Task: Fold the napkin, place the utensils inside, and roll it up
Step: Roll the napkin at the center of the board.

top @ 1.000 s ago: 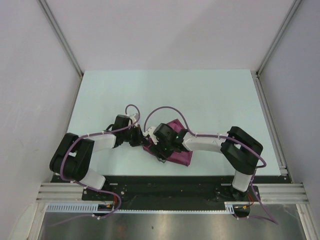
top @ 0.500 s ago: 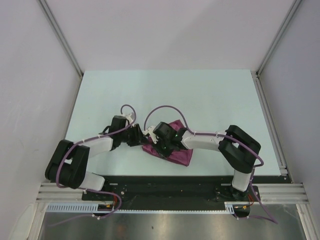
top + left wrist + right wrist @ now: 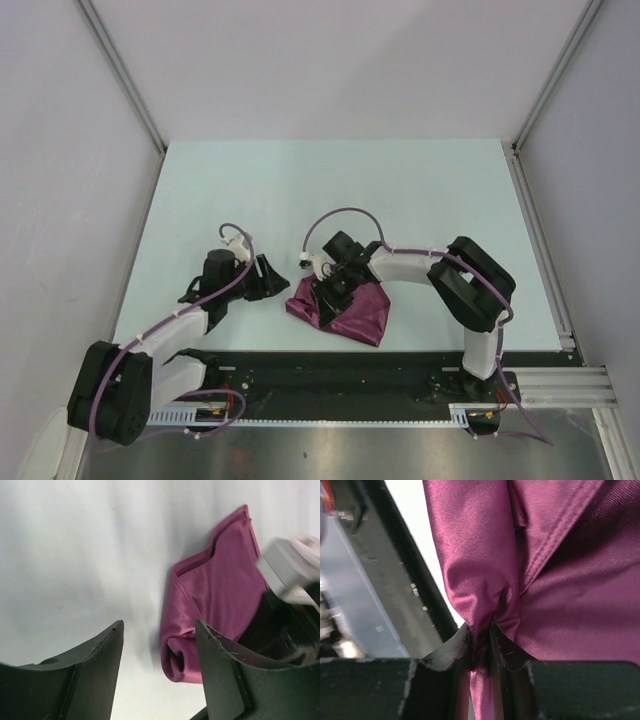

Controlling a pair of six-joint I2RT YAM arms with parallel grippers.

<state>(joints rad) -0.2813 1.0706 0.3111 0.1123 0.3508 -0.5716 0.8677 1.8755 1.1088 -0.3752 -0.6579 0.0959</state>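
The robot's left gripper should clamp the napkin's rolled end (image 3: 174, 662) before the right gripper opens, because that rolled end sticks out loose beside the right gripper's pinch.
The plum napkin (image 3: 352, 314) lies bunched and partly rolled near the table's front edge. A rolled end (image 3: 178, 656) of it faces the left wrist camera. My right gripper (image 3: 335, 291) is above the cloth's left part and is shut on a pinched ridge of the napkin (image 3: 555, 580). Fabric is squeezed between its fingertips (image 3: 481, 641). My left gripper (image 3: 274, 279) is open just left of the cloth, apart from it. In the left wrist view the left gripper (image 3: 159, 652) has nothing between its fingers. The utensils are hidden from every view.
The black base rail (image 3: 330, 365) runs just in front of the napkin and shows beside it in the right wrist view (image 3: 395, 580). The pale table (image 3: 330, 190) stretches away behind both arms. A white part of the right arm (image 3: 290, 565) hangs over the cloth.
My left gripper has opened and pulled back to the left, away from the napkin. My right gripper has shut on a fold of the cloth and moved slightly right.
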